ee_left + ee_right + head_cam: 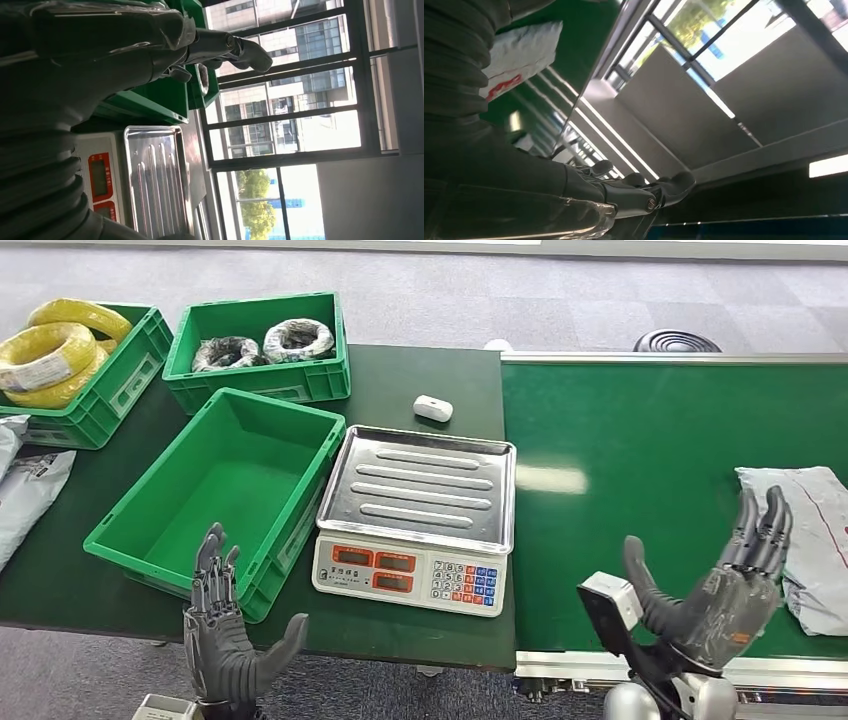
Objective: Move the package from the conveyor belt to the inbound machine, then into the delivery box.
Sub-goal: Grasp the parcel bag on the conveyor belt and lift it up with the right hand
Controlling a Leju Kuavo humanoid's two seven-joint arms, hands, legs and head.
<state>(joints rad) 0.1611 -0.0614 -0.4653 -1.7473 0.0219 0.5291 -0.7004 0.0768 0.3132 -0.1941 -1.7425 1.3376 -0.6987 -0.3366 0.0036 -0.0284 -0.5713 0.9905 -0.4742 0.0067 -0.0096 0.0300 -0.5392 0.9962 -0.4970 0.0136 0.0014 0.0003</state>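
The grey package (808, 530) will bunch together and fold over the robot's right gripper when the robot carries it, because the package's wrinkled lower edge (814, 608) is limp and creased.
A grey plastic-wrapped package (805, 540) with red print lies on the green conveyor belt (640, 460) at the right edge; it also shows as the package (521, 55) in the right wrist view. My right hand (725, 585) is raised just left of it, fingers apart and empty, palm facing inward. The weighing scale (415, 505) with a steel tray (155, 185) stands at the right end of the dark table. An empty green box (220, 490) sits left of the scale. My left hand (225, 630) is held up in front of that box, fingers spread, holding nothing.
Two more green crates stand at the back left, one with yellow cable coils (55, 350), one with wrapped coils (265, 340). A small white object (433, 408) lies behind the scale. Grey bags (25, 485) lie at the far left.
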